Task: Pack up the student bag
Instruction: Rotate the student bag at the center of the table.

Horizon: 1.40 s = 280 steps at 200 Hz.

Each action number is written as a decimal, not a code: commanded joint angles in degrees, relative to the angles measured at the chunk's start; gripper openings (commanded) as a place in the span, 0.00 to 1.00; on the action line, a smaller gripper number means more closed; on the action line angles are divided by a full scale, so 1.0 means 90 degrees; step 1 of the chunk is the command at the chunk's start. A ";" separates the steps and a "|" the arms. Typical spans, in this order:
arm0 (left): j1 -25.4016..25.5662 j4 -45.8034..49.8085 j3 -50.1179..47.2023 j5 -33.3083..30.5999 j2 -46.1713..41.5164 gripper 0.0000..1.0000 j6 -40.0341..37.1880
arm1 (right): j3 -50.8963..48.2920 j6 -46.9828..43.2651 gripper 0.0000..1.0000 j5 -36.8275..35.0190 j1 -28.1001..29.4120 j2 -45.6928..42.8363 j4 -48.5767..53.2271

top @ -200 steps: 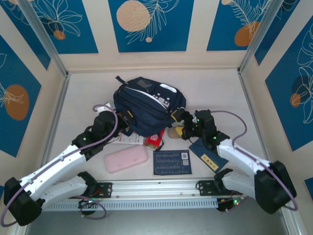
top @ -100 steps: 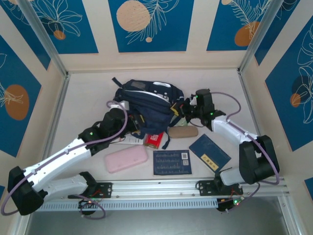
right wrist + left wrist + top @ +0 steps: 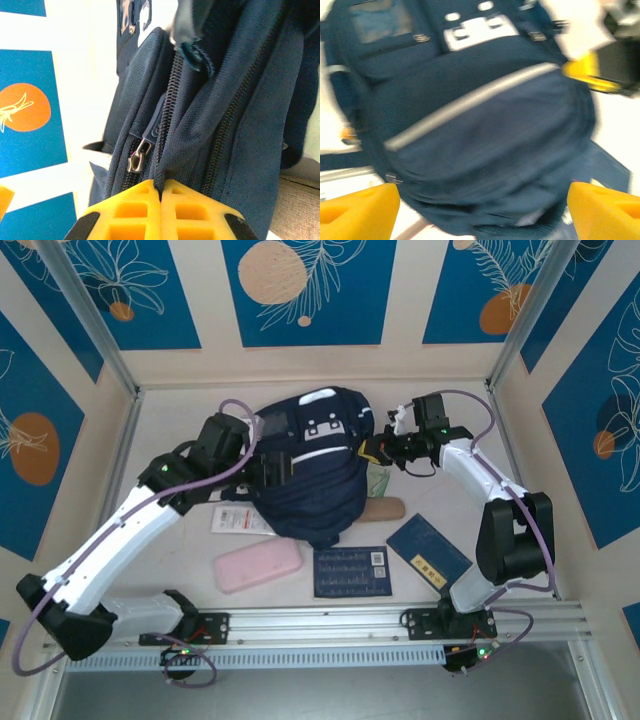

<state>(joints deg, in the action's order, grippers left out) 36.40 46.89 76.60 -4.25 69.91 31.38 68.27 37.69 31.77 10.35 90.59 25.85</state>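
Note:
I should expect another hidden thing to turn up when I shift the student bag, since the tan pouch and white sheet stick out from under it.
The student bag, navy with white stripes and buckle patches, lies front side up in the middle of the table. My left gripper is at its left side, open, and its yellow fingertips stand wide apart with the bag's front ahead of them and nothing gripped. My right gripper is at the bag's right edge. It is shut on a fold of the bag's fabric beside a zip, and a metal zip pull hangs just left of the right gripper.
Near the front lie a pink case, a dark patterned card and a navy booklet. A tan pouch and a white sheet poke out from under the bag. A metal rail runs along the near edge.
The bag has been pulled up and turned front side up. My right gripper has shut on its right edge and moved farther toward the back. My left gripper has opened and let go.

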 commanded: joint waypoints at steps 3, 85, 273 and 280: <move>-0.0865 0.0233 -0.0551 0.0014 0.0255 0.86 0.0434 | 0.0210 -0.0527 0.00 0.0599 -0.0053 -0.0088 0.0338; -0.1467 -0.1547 -0.1345 0.1928 0.1446 0.79 0.1685 | 0.0143 -0.0420 0.00 0.0725 -0.0095 0.0022 0.0153; -0.1123 -0.1528 0.0670 0.6257 0.3820 0.39 -0.2326 | 0.0537 -0.0348 0.00 0.1003 -0.0280 0.0539 -0.0029; -0.1101 -0.1429 0.0719 0.6235 0.3874 0.38 -0.2396 | 0.0545 -0.0322 0.00 0.1028 -0.0278 0.0548 -0.0066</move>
<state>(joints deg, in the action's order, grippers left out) 25.39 32.16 82.52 47.05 104.44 12.67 70.02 33.87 35.18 7.99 95.00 27.49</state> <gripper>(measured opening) 0.409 0.060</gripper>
